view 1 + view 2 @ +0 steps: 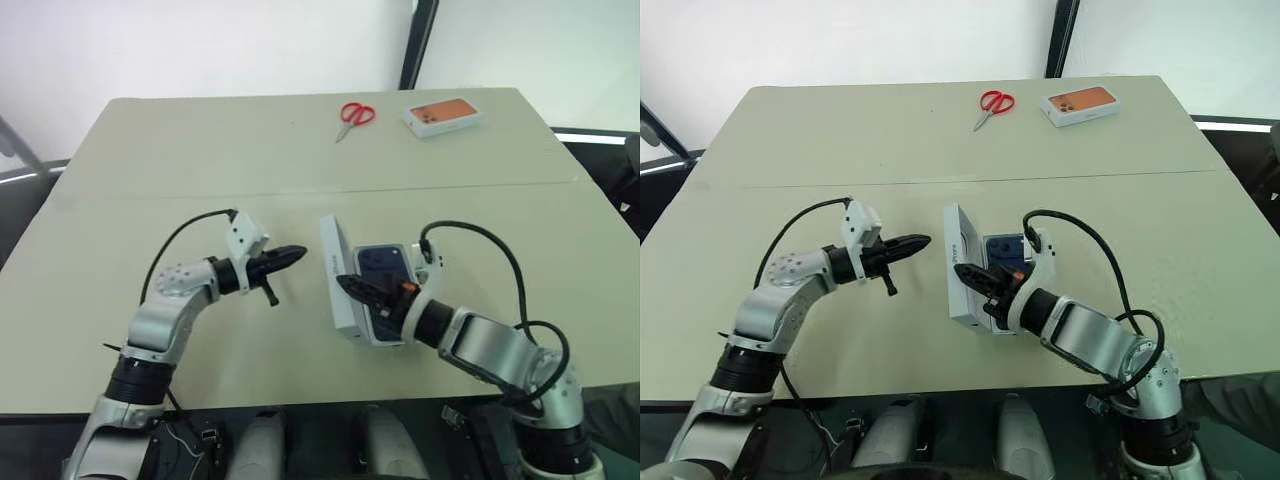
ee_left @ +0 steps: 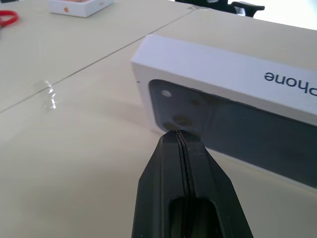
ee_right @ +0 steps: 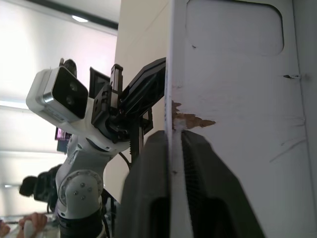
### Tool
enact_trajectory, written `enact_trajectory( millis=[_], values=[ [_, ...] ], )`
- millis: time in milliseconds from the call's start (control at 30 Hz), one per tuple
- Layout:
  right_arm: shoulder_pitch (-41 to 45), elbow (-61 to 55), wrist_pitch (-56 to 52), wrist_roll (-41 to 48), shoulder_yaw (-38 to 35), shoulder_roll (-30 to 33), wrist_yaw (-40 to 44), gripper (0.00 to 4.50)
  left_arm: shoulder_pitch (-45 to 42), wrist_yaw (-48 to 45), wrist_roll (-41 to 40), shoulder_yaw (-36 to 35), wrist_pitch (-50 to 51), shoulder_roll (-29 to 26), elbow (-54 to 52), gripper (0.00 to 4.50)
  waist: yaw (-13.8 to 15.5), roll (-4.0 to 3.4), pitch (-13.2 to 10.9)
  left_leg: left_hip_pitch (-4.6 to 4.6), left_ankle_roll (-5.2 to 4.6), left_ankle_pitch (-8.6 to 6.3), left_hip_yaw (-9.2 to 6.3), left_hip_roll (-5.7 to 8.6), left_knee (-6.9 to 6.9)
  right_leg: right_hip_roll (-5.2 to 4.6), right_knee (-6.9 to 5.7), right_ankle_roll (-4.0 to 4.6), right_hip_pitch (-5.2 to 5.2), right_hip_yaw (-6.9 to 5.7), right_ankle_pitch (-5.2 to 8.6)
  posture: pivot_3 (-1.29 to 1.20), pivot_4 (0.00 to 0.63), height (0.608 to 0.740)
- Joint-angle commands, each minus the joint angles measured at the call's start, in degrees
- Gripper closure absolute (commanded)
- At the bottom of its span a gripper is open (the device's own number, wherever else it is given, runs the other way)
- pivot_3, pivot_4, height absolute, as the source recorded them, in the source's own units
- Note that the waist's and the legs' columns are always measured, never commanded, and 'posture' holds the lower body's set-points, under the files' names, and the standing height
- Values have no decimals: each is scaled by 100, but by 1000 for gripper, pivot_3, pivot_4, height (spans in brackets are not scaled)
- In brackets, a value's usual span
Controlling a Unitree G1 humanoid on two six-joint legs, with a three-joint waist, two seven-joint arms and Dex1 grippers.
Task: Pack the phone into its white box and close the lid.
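Next, my right gripper tips the lid, since it stands on edge [image 1: 338,268] beside the white box, over the phone before my left gripper pushes the lid's lower edge [image 2: 262,171].
The lid [image 1: 337,285] stands on its long edge, its printed dark blue phone [image 2: 233,124] facing my left gripper. Beside it the navy phone [image 1: 385,268] lies back up in the white box [image 1: 388,340], its camera bump toward the table's far side. My right gripper [image 1: 352,286] reaches over the phone. Its fingers [image 3: 148,163] straddle the lid's wall, shut on it, with the lid's white inside [image 3: 237,99] alongside. My left gripper [image 1: 298,254] is shut and empty. It points level at the lid's printed face from a short way off.
Red scissors [image 1: 355,114] and a white box with an orange phone picture [image 1: 443,115] lie at the table's far side. A scrap of clear tape [image 2: 49,94] lies on the table surface. A seam [image 1: 200,195] crosses the beige table.
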State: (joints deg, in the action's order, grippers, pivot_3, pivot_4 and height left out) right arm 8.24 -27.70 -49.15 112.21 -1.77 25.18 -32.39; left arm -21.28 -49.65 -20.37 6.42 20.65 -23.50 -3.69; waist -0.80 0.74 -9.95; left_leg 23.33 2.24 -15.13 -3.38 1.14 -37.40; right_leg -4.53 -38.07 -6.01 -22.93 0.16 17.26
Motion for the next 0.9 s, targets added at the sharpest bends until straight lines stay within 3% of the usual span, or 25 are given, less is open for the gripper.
enact_trajectory(
  millis=[33,67,267,500,667,767,900],
  values=[
    [417,231,-399,79,-462,504,656,2083,-181,-2,50,267,-45,187,-269,4500,12,1,-1,1,0,0,1,2,-3,-2,0,0,1,0,0,0,150,740],
    [568,354,-546,79,-566,777,868,1638,-218,27,70,333,-23,263,-249,4500,10,1,-1,1,0,0,0,2,-4,-2,0,0,2,-1,0,0,150,740],
    [1283,1000,-1201,-152,-829,2564,1648,1638,-508,183,176,680,65,766,-72,4500,30,-1,-2,2,-1,0,-1,2,-5,-2,6,0,6,-5,0,0,150,740],
    [1552,1017,-1178,-2870,-484,3458,3429,1638,-669,151,280,1024,146,1101,-2,4500,13,0,-2,1,-3,-1,0,3,-6,2,8,0,9,-8,0,0,150,740],
    [1589,882,-863,-4630,-2,3717,4468,1638,-730,395,133,732,493,1062,-135,4500,18,-1,-2,1,-3,-1,-2,3,-6,1,8,0,8,-8,0,0,150,740],
    [1504,800,-474,-5837,433,3950,4983,2442,-748,566,-25,348,997,770,-434,4500,9,-1,-2,2,-3,-1,-4,2,-6,1,7,-1,4,-9,0,0,150,740],
    [1456,655,-17,-6898,713,4116,5636,4477,-533,387,124,278,1174,21,-863,4500,12,-3,-3,2,-2,-1,-3,2,-5,2,7,-1,3,-8,0,0,150,740]
  ],
)
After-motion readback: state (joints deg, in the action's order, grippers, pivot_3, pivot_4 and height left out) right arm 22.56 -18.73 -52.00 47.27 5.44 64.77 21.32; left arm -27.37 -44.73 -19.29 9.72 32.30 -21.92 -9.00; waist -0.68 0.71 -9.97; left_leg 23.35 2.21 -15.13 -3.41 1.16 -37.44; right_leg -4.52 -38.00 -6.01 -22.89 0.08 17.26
